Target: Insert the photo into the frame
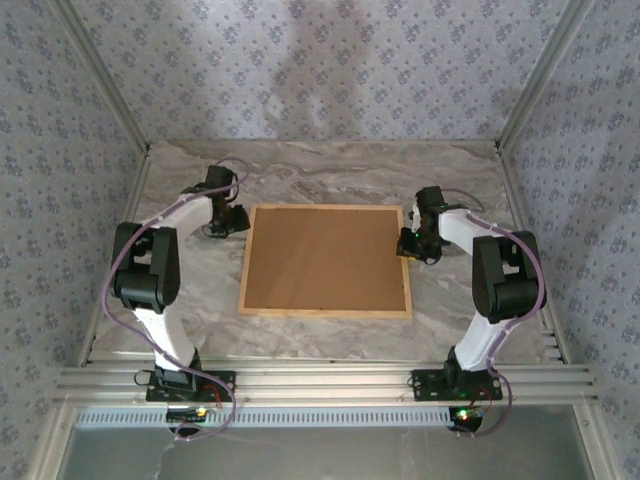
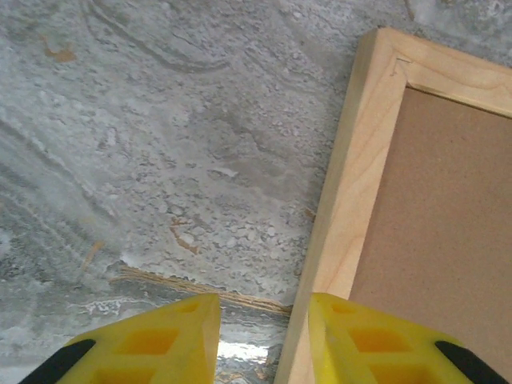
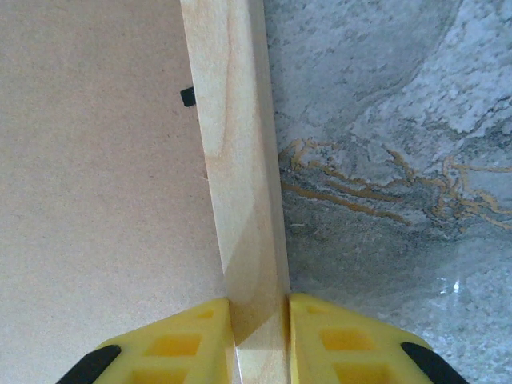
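Observation:
I should open my left gripper wider because one of its fingers is over the frame's rail (image 2: pixel 332 264), and move that finger past the rail to the brown backing board (image 2: pixel 382 272).
The frame (image 1: pixel 325 312) of light tan wood lies flat on the table with a plain brown backing board (image 1: pixel 325 258) inside its rails. The photo is hidden. My right gripper (image 1: pixel 408 246) is at the frame's right rail. In the right wrist view that gripper (image 3: pixel 260 336) is shut on the rail (image 3: pixel 236 160), one yellow finger on each side of it. My left gripper (image 1: pixel 218 226) is by the frame's far left corner. In the left wrist view it (image 2: pixel 264 336) is open: one finger over the table, the other over the left rail (image 2: pixel 360 160).
The marble-patterned table top (image 1: pixel 330 170) runs to patterned walls at the back and sides. A metal rail (image 1: pixel 320 382) crosses the near edge, where both arm bases stand. A small black tab (image 3: pixel 187 97) sits on the backing board (image 3: pixel 96 160) beside the right rail.

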